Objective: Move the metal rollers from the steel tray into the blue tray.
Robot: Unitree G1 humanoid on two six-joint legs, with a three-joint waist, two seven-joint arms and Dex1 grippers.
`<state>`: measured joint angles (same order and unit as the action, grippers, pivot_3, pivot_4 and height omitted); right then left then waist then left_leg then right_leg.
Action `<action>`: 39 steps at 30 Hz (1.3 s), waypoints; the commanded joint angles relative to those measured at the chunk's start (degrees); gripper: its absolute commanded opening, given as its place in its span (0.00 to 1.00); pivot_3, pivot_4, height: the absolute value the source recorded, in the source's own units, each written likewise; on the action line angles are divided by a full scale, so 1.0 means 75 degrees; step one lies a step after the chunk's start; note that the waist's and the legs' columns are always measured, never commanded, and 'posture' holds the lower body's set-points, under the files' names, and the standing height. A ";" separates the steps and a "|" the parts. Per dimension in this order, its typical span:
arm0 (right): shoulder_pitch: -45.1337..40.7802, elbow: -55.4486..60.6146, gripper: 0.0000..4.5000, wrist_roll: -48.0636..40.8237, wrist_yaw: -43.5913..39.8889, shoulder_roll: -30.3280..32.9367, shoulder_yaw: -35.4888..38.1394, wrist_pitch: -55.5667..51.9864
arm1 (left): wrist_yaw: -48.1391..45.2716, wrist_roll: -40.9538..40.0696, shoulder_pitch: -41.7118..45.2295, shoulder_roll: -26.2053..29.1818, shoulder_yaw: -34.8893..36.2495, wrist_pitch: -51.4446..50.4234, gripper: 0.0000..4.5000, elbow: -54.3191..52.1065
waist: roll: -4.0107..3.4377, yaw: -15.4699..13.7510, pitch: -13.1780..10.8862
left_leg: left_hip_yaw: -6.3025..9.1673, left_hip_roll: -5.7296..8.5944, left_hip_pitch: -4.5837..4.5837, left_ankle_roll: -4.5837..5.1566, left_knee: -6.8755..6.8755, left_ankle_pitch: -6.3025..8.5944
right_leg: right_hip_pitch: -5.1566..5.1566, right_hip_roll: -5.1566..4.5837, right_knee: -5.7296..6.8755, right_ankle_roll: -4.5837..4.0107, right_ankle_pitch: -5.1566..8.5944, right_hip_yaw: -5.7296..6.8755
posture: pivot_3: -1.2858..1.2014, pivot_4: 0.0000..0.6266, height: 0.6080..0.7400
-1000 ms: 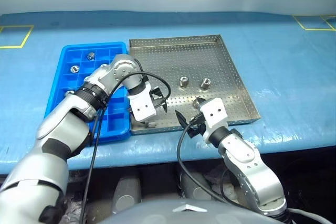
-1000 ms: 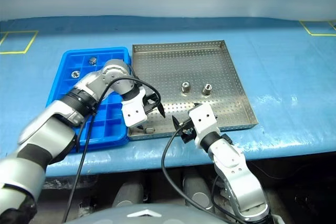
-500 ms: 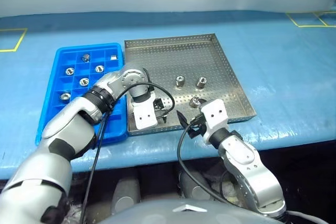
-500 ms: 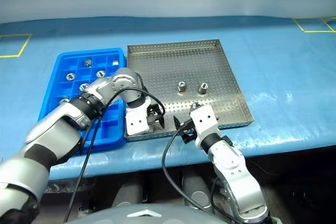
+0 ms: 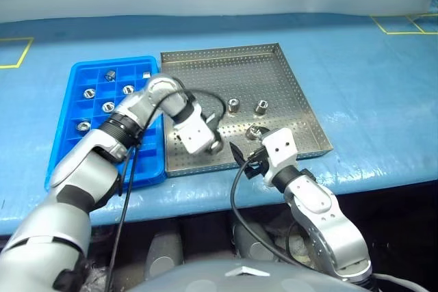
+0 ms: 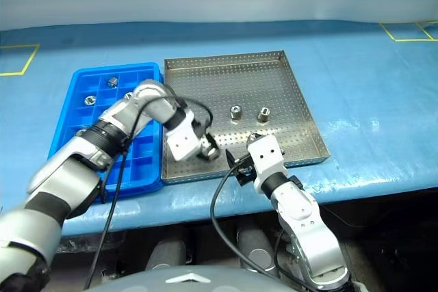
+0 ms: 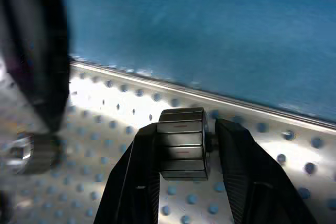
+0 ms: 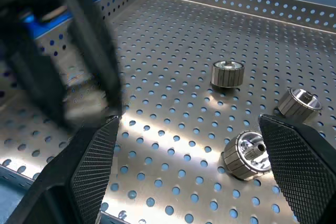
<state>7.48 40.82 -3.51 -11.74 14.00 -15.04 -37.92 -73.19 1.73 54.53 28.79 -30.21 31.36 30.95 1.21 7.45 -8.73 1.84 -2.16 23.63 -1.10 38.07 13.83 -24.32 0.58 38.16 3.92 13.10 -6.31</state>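
Note:
The roller (image 7: 182, 143) is held by its ends in my left gripper above the steel tray, so I should keep carrying it until it gets to the blue tray's empty near row (image 5: 142, 171).
The steel tray (image 5: 205, 76) lies on the blue table, with the blue tray (image 5: 116, 61) against its left side. My left gripper (image 5: 213, 143) hovers over the steel tray's near part, shut on a metal roller (image 7: 181, 142) held between its two fingers (image 7: 140, 174). Three more rollers rest in the steel tray: two side by side (image 5: 233, 105) (image 5: 261, 107) and one closer to me (image 5: 253, 131). My right gripper (image 5: 241, 157) stands open at the tray's near rim, its fingers (image 8: 97, 163) apart and empty, with that closer roller (image 8: 247, 154) just ahead. Several rollers (image 5: 108, 107) sit in the blue tray's compartments.
Yellow tape marks lie on the blue table cover at the far left (image 5: 14, 52) and far right (image 5: 404, 25). The table's front edge (image 5: 356, 179) runs just behind the right gripper. A black cable (image 5: 236, 189) loops from the right wrist.
My left gripper went down to the steel tray's near edge, shut on a roller and has lifted it slightly toward the tray's middle. The right arm has kept still.

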 commanded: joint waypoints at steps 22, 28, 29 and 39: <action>-0.2010 -0.0934 1.00 -0.0758 -0.2509 0.0702 -0.1144 0.0354 | 0.7700 0.1354 -0.7937 -0.1631 0.5725 -0.9895 0.29 -0.9541 | 0.0001 -0.1301 0.0003 | 0.0019 -0.0002 -0.0092 -0.0018 -0.0012 -0.0013 | 0.0094 -0.0010 -0.0006 -0.0060 0.0032 0.0039 | 0.62 0.24 1.00; -0.2185 -0.1145 1.00 -0.0744 -0.2650 0.0614 -0.1248 0.0479 | 0.8246 0.1436 -0.8261 -0.1914 0.5781 -1.0528 0.29 -0.9668 | 0.0007 -0.1401 0.0004 | 0.0014 -0.0001 -0.0099 -0.0019 -0.0018 -0.0013 | 0.0104 -0.0015 -0.0020 -0.0058 0.0031 0.0038 | 0.63 0.24 1.00; -0.2190 -0.1156 1.00 -0.0743 -0.2673 0.0612 -0.1252 0.0489 | 0.8344 0.1501 -0.8311 -0.1921 0.5734 -1.0694 0.29 -0.9667 | 0.0007 -0.1413 0.0004 | 0.0014 -0.0001 -0.0099 -0.0019 -0.0023 -0.0013 | 0.0102 -0.0014 -0.0021 -0.0058 0.0031 0.0038 | 0.63 0.24 1.00; -0.2127 -0.1134 1.00 -0.0668 -0.2706 0.0679 -0.1214 0.0535 | 0.8553 0.1465 -0.8479 -0.2089 0.5447 -1.2323 0.51 -0.9956 | 0.0007 -0.1432 0.0002 | 0.0008 -0.0002 -0.0098 -0.0020 -0.0041 -0.0012 | 0.0095 -0.0017 -0.0034 -0.0061 0.0032 0.0037 | 0.62 0.24 1.00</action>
<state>-8.14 30.70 -8.22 -32.09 19.16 -24.44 -35.19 -8.77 13.11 -8.17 13.50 11.27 -58.73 -42.28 1.26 -3.29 -8.71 1.89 -2.18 22.89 -1.25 37.75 13.74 -23.61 0.44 37.90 3.46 13.35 -6.03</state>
